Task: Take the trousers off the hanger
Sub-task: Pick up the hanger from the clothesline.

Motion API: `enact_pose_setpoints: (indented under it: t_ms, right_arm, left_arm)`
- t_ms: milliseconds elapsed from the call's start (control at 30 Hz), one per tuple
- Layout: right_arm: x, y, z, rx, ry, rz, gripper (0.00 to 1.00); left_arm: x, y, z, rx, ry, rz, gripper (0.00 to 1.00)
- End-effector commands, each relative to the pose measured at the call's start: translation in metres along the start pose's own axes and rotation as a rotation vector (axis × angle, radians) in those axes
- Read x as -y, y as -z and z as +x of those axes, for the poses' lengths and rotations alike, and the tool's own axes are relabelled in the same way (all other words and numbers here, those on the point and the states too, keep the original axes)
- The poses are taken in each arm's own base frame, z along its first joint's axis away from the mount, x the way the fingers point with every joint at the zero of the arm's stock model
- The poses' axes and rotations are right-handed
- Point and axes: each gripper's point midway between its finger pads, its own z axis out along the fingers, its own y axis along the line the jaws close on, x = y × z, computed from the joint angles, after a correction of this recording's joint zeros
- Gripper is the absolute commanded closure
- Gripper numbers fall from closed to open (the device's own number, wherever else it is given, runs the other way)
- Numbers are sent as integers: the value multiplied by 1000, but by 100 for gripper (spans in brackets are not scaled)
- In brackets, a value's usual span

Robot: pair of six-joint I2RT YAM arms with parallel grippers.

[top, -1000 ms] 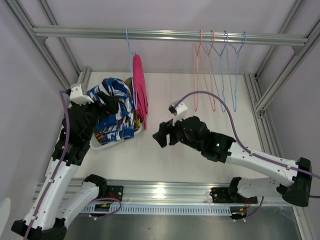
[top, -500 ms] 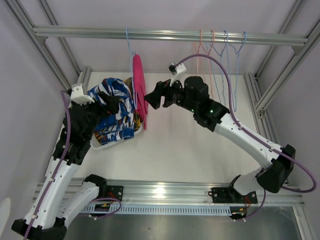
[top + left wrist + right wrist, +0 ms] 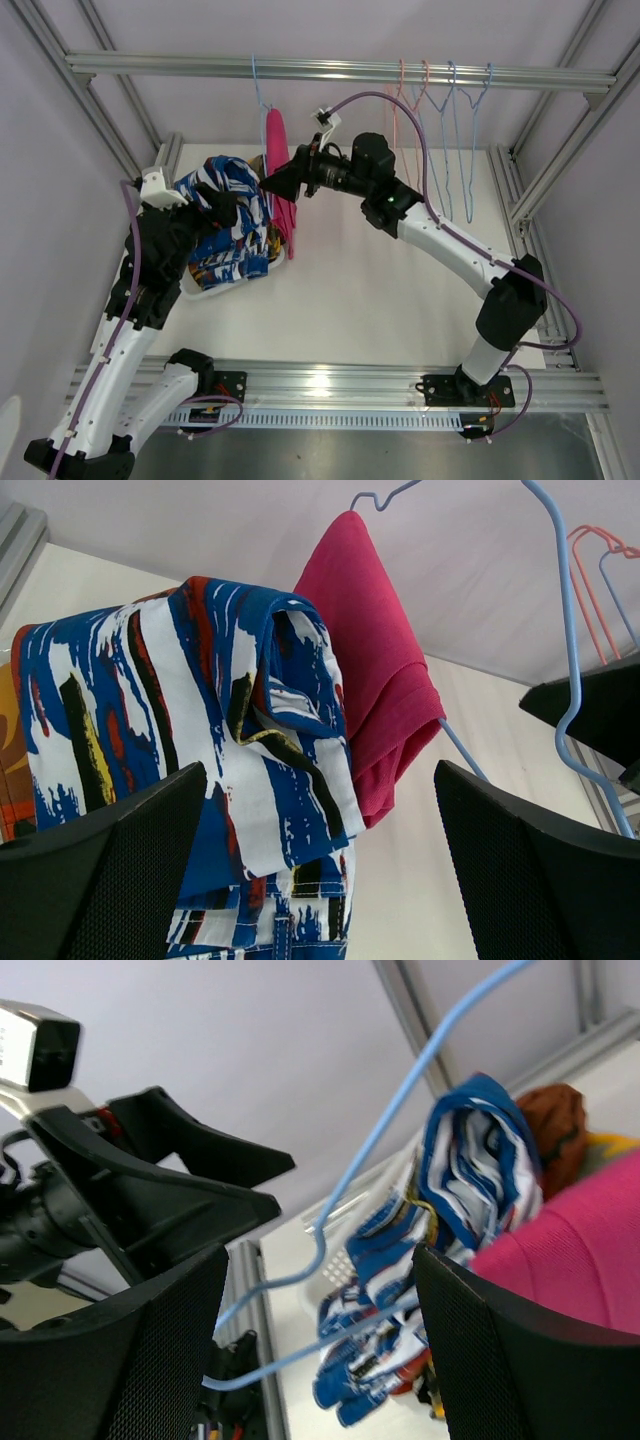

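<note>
My right gripper is rising to the wire's bend [image 3: 321, 1238] and should continue and close there, as the blue hanger's upper wire [image 3: 374, 1138] is clear of the magenta pink trousers.
The magenta pink trousers [image 3: 277, 160] hang folded over a blue wire hanger [image 3: 258, 92] on the rail. They also show in the left wrist view [image 3: 372, 680] and the right wrist view [image 3: 575, 1255]. My right gripper [image 3: 276, 184] is open at the hanger, with the blue hanger wire [image 3: 330, 1245] between its fingers. The blue-and-white trousers [image 3: 228, 215] lie heaped on a pile in a white basket [image 3: 212, 294]. My left gripper [image 3: 226, 208] is open and empty just above them [image 3: 200, 740]. An orange pair [image 3: 552, 1110] peeks out behind the pile. The yellow that peeks out beside the orange is part of the same patterned pair.
Several empty pink and blue hangers [image 3: 440, 140] hang on the rail at the right. The aluminium frame posts stand at both sides. The left arm [image 3: 130, 1190] is close to the right gripper. The right gripper's fingers [image 3: 590, 705] show in the left wrist view.
My right arm has risen from the table's middle and swung left and back to the hanger with the magenta trousers. The left arm has not moved.
</note>
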Motion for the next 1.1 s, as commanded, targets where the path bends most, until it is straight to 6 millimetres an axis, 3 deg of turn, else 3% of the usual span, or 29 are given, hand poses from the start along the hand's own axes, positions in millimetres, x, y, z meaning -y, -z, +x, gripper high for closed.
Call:
enact_pose_setpoints:
  t_ms: [0,467,567,700,967,1067]
  right_arm:
    - [-28,-7,-33,92,17,-165,21]
    - [-21,-33,-38,120,-3,-255,23]
    - [-24,-35,-41,133,-9,-277,30]
    - [-30,-34,-46,146,-16,-314,50]
    - [-35,-34,-48,155,-25,-346,68]
    - [-36,-34,-49,162,-21,-353,83]
  left_arm:
    - [5,-2,-5,16,21,26,1]
    - [7,-2,-5,15,25,36,1]
    - [7,-3,-3,9,25,38,0]
    - [8,-3,-3,9,27,42,1]
    - [9,-3,-2,5,27,50,1]
    - [10,-3,-2,3,28,52,1]
